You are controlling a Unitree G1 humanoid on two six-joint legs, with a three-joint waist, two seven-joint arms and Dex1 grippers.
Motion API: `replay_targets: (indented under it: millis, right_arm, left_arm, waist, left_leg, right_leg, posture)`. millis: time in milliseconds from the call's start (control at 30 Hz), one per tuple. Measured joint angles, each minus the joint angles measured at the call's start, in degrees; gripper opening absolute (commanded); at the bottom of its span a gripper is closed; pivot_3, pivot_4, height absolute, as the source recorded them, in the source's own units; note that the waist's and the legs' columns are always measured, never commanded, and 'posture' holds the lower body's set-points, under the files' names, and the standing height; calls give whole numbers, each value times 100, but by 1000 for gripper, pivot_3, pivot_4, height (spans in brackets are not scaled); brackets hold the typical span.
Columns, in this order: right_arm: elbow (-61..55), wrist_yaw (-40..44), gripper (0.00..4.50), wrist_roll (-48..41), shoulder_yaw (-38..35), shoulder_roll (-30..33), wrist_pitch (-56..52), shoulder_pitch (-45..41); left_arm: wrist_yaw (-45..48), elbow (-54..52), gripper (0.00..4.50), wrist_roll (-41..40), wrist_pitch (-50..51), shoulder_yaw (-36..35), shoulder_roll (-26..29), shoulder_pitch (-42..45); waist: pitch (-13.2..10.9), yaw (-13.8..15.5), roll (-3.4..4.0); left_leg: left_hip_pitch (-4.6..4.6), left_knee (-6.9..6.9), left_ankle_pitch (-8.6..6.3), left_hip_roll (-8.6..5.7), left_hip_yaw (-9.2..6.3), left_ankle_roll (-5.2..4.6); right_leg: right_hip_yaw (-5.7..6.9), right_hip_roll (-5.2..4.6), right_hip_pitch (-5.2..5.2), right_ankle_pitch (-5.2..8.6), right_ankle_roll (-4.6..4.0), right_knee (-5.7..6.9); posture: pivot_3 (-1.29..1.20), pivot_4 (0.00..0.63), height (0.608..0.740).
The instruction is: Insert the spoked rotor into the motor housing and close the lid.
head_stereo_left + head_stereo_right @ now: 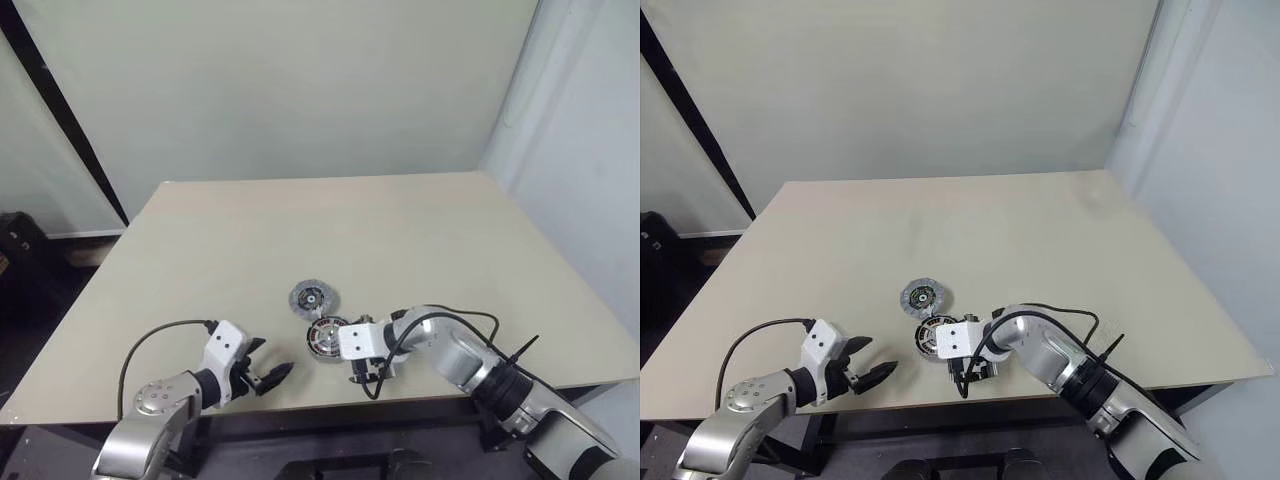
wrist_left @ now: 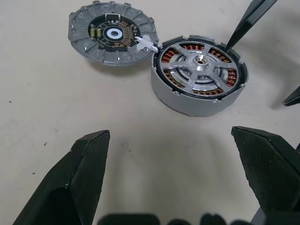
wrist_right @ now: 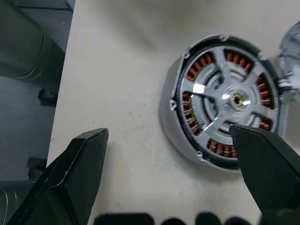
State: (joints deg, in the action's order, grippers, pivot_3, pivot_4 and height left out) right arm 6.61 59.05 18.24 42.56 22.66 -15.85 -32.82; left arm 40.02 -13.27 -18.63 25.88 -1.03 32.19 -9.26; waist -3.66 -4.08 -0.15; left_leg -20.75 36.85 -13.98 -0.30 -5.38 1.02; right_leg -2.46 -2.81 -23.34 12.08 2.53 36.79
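Observation:
The lid [image 1: 313,298] is on the motor housing's far side, so the robot's right gripper should pinch the housing's rim [image 1: 319,354] and turn the lid round to its side before closing it.
The motor housing [image 2: 197,101] sits on the beige table near its front edge, copper windings ringing its inside. The spoked rotor [image 2: 200,63] lies seated in it, silver spokes around a small hub [image 3: 236,99]. Touching the housing's far-left side is the lid [image 2: 112,33], a flat grey disc with a dark centre, also seen from the head [image 1: 313,298]. My left gripper [image 1: 270,360] stands open and empty, left of the housing [image 1: 326,337], pointing at it. My right gripper [image 3: 168,136] is open and empty, tilted down just beside the housing's near right rim.
The table's front edge [image 1: 300,405] runs just behind both grippers. Black cables loop from each wrist [image 1: 150,335] [image 1: 470,318]. Bare tabletop [image 1: 330,230] stretches to the far wall. A dark object [image 1: 18,240] stands on the floor at the left.

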Motion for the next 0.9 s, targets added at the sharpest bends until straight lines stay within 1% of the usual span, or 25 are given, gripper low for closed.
replay_targets:
  millis: [367, 567, 667, 767, 800, 833, 900]
  right_arm:
    - [40, 234, 4500, 314, 204, -32, 272, -52]
    - [251, 391, 4500, 608, 391, -140, 321, -260]
    - [298, 428, 3894, 678, 409, -191, 331, -307]
    - [338, 409, 2893, 727, 407, -284, 322, -319]
    - [341, 382, 2458, 749, 393, -306, 308, -319]
    - [342, 369, 2181, 755, 371, -322, 276, -319]
    - [342, 353, 1394, 762, 312, -357, 196, -319]
  left_arm:
    - [2, -1, 4449, 11, 0, 49, -1, -9]
    - [3, 0, 4449, 30, -1, 112, -6, 11]
    - [4, 0, 4500, 35, -6, 198, -12, 31]
    - [12, 0, 4500, 81, -3, 207, 18, 25]
    - [14, 0, 4500, 86, -3, 207, 26, 20]
    - [14, 0, 4500, 91, -3, 207, 31, 9]
    - [15, 1, 4500, 92, -3, 207, 32, -12]
  waist:
    - [0, 0, 0]
    - [0, -1, 0]
    - [0, -1, 0]
    - [0, -1, 0]
    - [1, -1, 0]
    - [1, -1, 0]
    - [1, -1, 0]
  left_leg:
    - [1, 0, 0, 0, 0, 0]
    - [2, 0, 0, 1, 0, 0]
    - [3, 0, 0, 0, 0, 0]
    - [4, 0, 0, 1, -1, 0]
    - [5, 0, 0, 1, -1, 0]
    - [6, 0, 0, 1, -1, 0]
    - [6, 0, 0, 0, 0, 0]
  right_leg:
    - [1, 0, 1, 0, 0, 1]
    - [1, 0, 1, 0, 0, 2]
    - [0, 0, 3, 0, 0, 1]
    - [1, 1, 2, 0, 0, 2]
    - [1, 0, 3, 0, 0, 3]
    - [1, 0, 3, 0, 0, 3]
    - [0, 0, 3, 0, 0, 3]
  posture:
    - [0, 0, 740]
    - [0, 0, 740]
    - [0, 0, 740]
    - [0, 0, 740]
    - [0, 0, 740]
    - [0, 0, 740]
    - [0, 0, 740]
